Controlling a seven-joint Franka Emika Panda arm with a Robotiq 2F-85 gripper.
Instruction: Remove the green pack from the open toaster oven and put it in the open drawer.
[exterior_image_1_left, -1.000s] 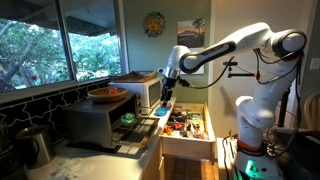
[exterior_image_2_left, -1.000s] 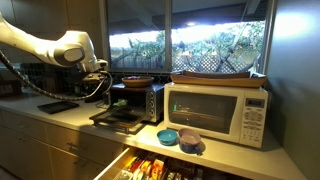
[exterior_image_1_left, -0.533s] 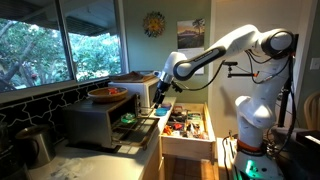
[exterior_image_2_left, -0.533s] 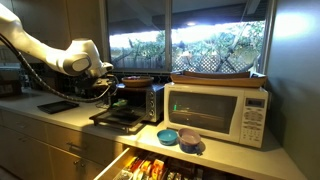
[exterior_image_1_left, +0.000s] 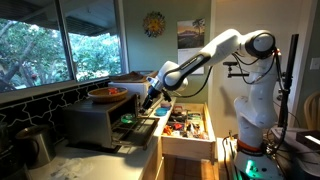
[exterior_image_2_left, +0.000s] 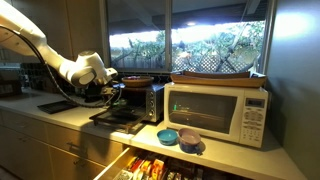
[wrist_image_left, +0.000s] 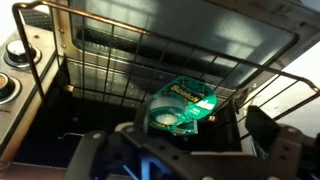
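Note:
The flat Scotch card is joined to a clear round bulge (wrist_image_left: 167, 111), so the green pack (wrist_image_left: 183, 104) will come up in one piece and stay stiff when I lift it.
The green pack (wrist_image_left: 183, 105), a bright-green Scotch tape packet, lies on the pulled-out wire rack of the toaster oven (wrist_image_left: 60, 60). In an exterior view it shows as a small green spot (exterior_image_1_left: 128, 118) at the oven's open front (exterior_image_1_left: 100, 122). My gripper (wrist_image_left: 185, 148) is open and empty, its two dark fingers spread either side of the pack and just short of it. In both exterior views the gripper (exterior_image_1_left: 150, 98) (exterior_image_2_left: 112, 91) hovers over the oven's dropped door (exterior_image_2_left: 118, 117). The open drawer (exterior_image_1_left: 186, 125) (exterior_image_2_left: 160, 168) holds many colourful small things.
A white microwave (exterior_image_2_left: 218, 112) stands beside the oven, with blue and pink bowls (exterior_image_2_left: 180, 137) in front of it. A wooden bowl (exterior_image_1_left: 107, 94) sits on the oven's top. A metal kettle (exterior_image_1_left: 35, 145) stands near it. Windows run behind the counter.
My arm has swung away from the drawer side toward the oven and lowered. The gripper now sits over the open door, close to the rack.

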